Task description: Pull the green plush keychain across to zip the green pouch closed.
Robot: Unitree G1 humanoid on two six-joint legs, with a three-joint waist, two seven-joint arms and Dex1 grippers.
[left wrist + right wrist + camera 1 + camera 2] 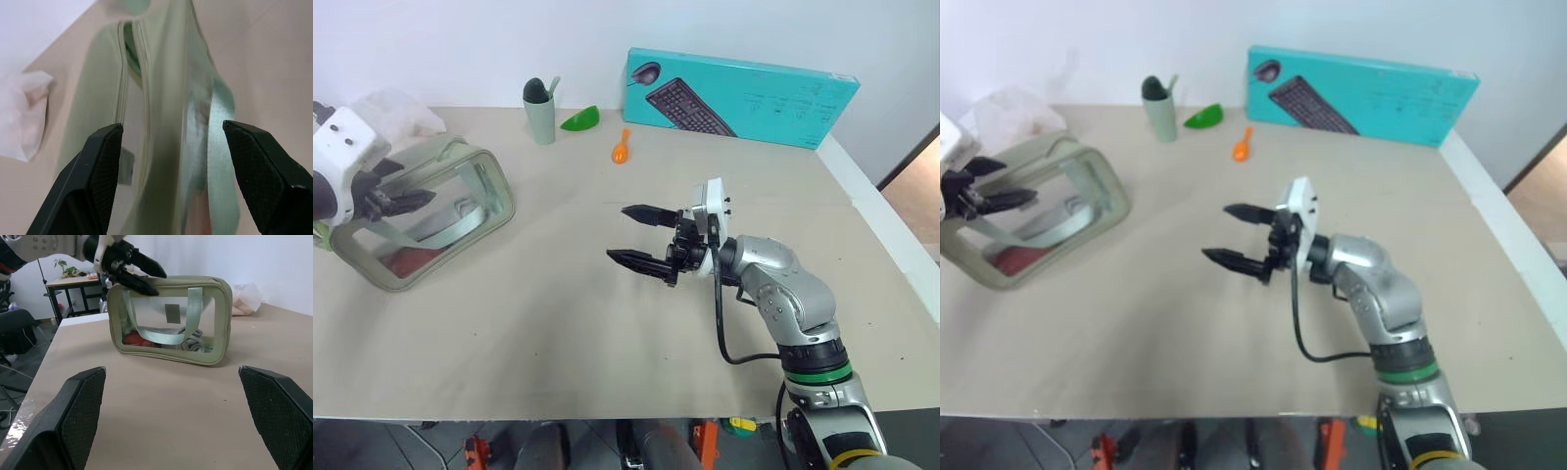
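Note:
My left gripper will have the green plush keychain (321, 235) hidden beneath it, hanging at the end of the green pouch, because a lime-green sliver shows there.
The green pouch (460, 211) stands at the table's left, its clear window and pale strap (190, 308) facing my right gripper, something red (132, 339) inside. My left gripper (416, 186) hovers open over the pouch's top near its nearer end, the zipper seam (128, 73) running away between its fingers. A lime-green sliver (318, 235) shows below my left wrist; I cannot tell if it is the green plush keychain. My right gripper (641, 235) is open and empty above the table's middle, pointing left at the pouch and well apart from it.
A grey-green cup (540, 113), a glossy green leaf shape (580, 118) and an orange spoon (621, 150) lie at the back. A teal keyboard box (739, 98) leans against the wall. A white crumpled bag (396, 106) sits behind the pouch.

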